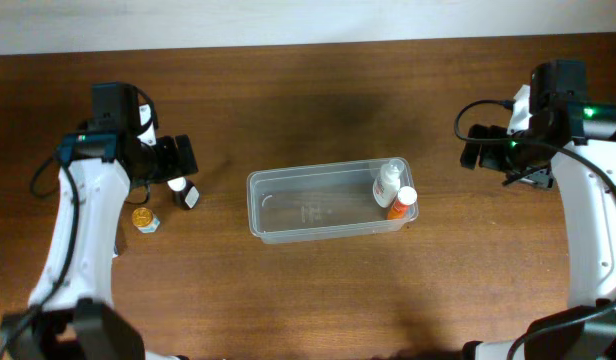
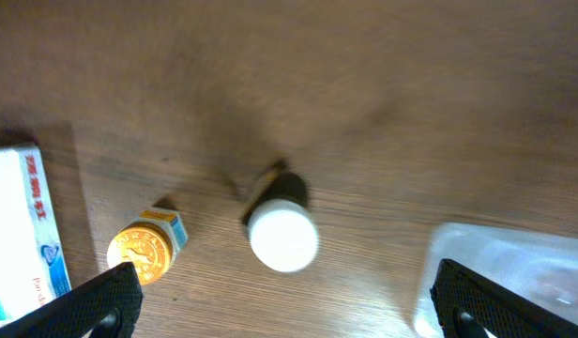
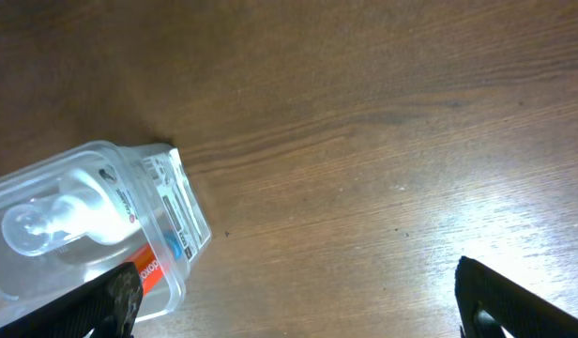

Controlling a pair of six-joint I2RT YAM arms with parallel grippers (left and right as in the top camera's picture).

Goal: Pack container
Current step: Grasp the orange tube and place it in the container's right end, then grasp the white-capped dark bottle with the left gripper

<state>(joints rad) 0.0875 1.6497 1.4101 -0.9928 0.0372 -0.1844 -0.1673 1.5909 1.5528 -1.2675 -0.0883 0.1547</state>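
My right gripper is across the container from where the dark bottle stands, so my left gripper should take the dark bottle by the cap and put it next to the white bottle.
The clear plastic container lies in the middle of the table. At its right end it holds a white bottle and an orange bottle with a white cap. My left gripper is open and empty, just above a small dark bottle with a white cap. In the left wrist view that bottle stands between my open fingers, apart from them. My right gripper is open and empty, to the right of the container. The right wrist view shows the container's end.
A small gold-capped jar stands left of the dark bottle and also shows in the left wrist view. A white-and-green box lies at the far left of that view. The container's corner shows at its right.
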